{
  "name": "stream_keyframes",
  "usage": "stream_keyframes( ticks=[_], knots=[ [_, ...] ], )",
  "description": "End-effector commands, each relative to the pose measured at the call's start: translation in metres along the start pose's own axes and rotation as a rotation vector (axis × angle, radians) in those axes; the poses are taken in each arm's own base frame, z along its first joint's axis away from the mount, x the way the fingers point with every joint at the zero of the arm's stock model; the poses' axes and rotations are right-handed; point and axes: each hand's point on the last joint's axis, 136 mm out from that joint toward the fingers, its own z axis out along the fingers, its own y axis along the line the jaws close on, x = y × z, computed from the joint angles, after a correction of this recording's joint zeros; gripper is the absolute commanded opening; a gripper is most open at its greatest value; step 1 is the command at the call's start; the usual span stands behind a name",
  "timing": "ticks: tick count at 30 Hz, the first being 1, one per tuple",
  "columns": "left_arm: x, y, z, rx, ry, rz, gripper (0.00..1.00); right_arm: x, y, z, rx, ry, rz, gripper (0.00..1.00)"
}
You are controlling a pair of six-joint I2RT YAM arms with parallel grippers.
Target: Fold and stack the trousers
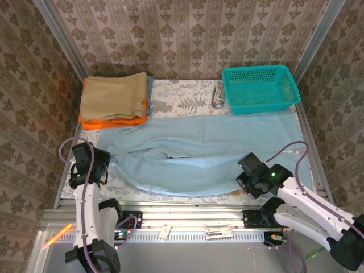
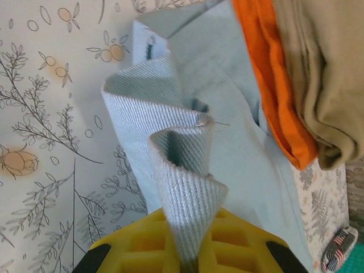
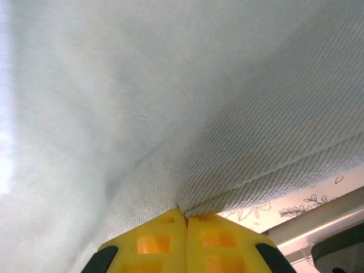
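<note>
My left gripper should pull its corner of the trousers tight while my right gripper brings the near side of the leg to their far edge point(image 1: 247, 116), because the trousers' near edge point(image 1: 176, 194) sags toward the bar.
The pale light-blue trousers point(image 1: 205, 153) lie spread across the table, legs running left to right, one beside the other. My left gripper point(image 1: 107, 165) is shut on the trousers' left edge; in the left wrist view a ridged fold of cloth point(image 2: 187, 170) rises from between the yellow fingers point(image 2: 239, 244). My right gripper point(image 1: 243, 183) is shut on the near right hem, and the blue cloth point(image 3: 170, 114) is bunched at the tips of the yellow fingers point(image 3: 153, 244).
A tan folded garment point(image 1: 114, 95) sits on an orange one point(image 1: 111, 121) at the back left, touching the trousers. A teal basket point(image 1: 260, 88) stands at the back right, a small striped item point(image 1: 216, 98) beside it. The metal table rail point(image 1: 187, 206) runs along the near edge.
</note>
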Motion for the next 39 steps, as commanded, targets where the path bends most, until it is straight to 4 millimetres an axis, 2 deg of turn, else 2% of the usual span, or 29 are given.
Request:
stream_keyframes(
  ticks=[1,8,13,19,21,24,30,35,39],
  knots=[
    [0.003,-0.009,-0.021,0.007,0.002,0.016,0.00,-0.024,-0.001,-0.028,0.006,-0.116,-0.095,0.00],
    [-0.005,-0.019,-0.067,0.019,-0.076,0.033,0.00,-0.042,0.035,-0.083,-0.143,-0.187,-0.217,0.00],
    [-0.010,-0.023,-0.095,0.027,-0.124,0.031,0.00,-0.037,0.063,-0.100,-0.265,-0.095,-0.279,0.00],
    [-0.014,-0.024,-0.128,0.035,-0.181,0.034,0.00,-0.052,0.077,-0.127,-0.323,-0.153,-0.349,0.00],
    [-0.016,-0.027,-0.132,0.037,-0.194,0.041,0.00,-0.061,0.087,-0.127,-0.329,-0.186,-0.372,0.00],
    [-0.024,-0.036,-0.124,0.037,-0.198,0.048,0.00,-0.078,0.109,-0.116,-0.355,-0.188,-0.358,0.00],
    [-0.045,-0.053,-0.079,-0.048,-0.161,0.104,0.00,-0.125,0.150,-0.090,-0.330,-0.197,-0.352,0.00],
    [-0.059,-0.054,-0.043,-0.122,-0.144,0.125,0.00,-0.160,0.165,-0.057,-0.259,-0.175,-0.342,0.00],
    [-0.069,-0.053,-0.022,-0.154,-0.145,0.130,0.00,-0.186,0.172,-0.031,-0.207,-0.160,-0.322,0.00]
  ],
)
